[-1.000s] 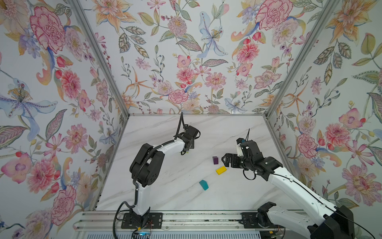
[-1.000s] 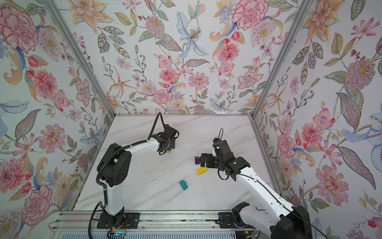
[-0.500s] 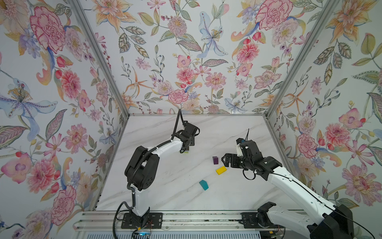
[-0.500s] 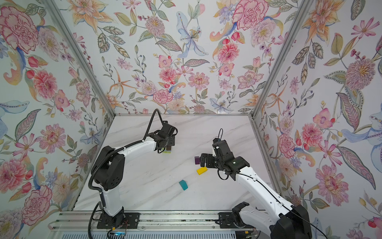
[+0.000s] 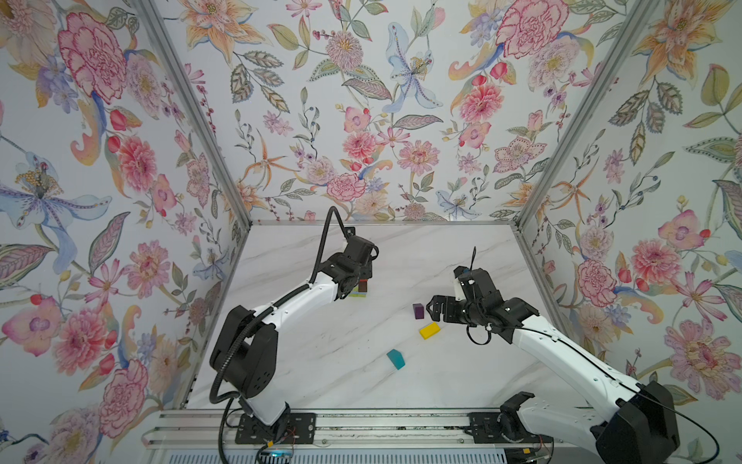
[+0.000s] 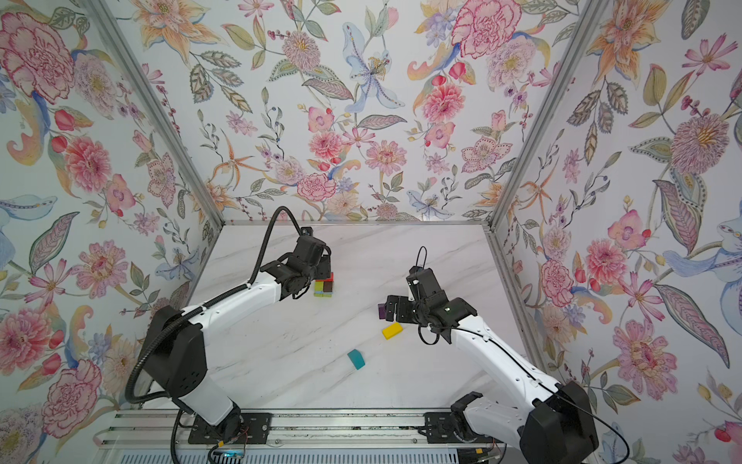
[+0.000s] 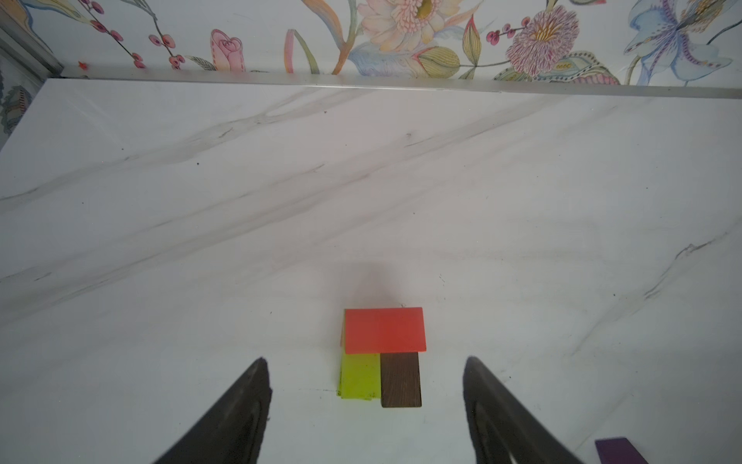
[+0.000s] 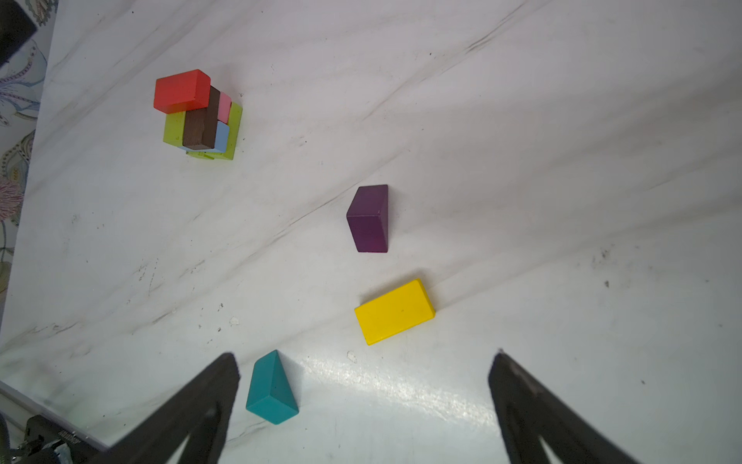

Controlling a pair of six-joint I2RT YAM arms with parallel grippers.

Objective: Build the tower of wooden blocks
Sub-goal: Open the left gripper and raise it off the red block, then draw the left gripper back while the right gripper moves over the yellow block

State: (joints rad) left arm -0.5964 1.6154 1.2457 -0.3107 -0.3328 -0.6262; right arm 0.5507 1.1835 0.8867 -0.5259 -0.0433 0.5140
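The yellow block lies at a slant, a long way from the robot's left gripper, so the robot's right gripper should first turn the yellow block and move it closer to the tower.
The tower stands at mid-table, also seen in both top views. It has lime green at the base, light blue and pink above, then lime and brown, and a red block across the top on one half. My left gripper hangs over it, open, with both fingers well clear of its sides. Three wood blocks lie loose: purple, yellow and teal. My right gripper is open and empty above the table, close to the purple block and the yellow block.
Flowered walls close in the white marble table at the back and on both sides. The arm bases sit on a metal rail along the front edge. The teal block lies nearest the front.
My left gripper has opened wider over the tower and its arm's elbow has swung to the left. The right arm has moved slightly to the left, and the loose blocks have not moved.
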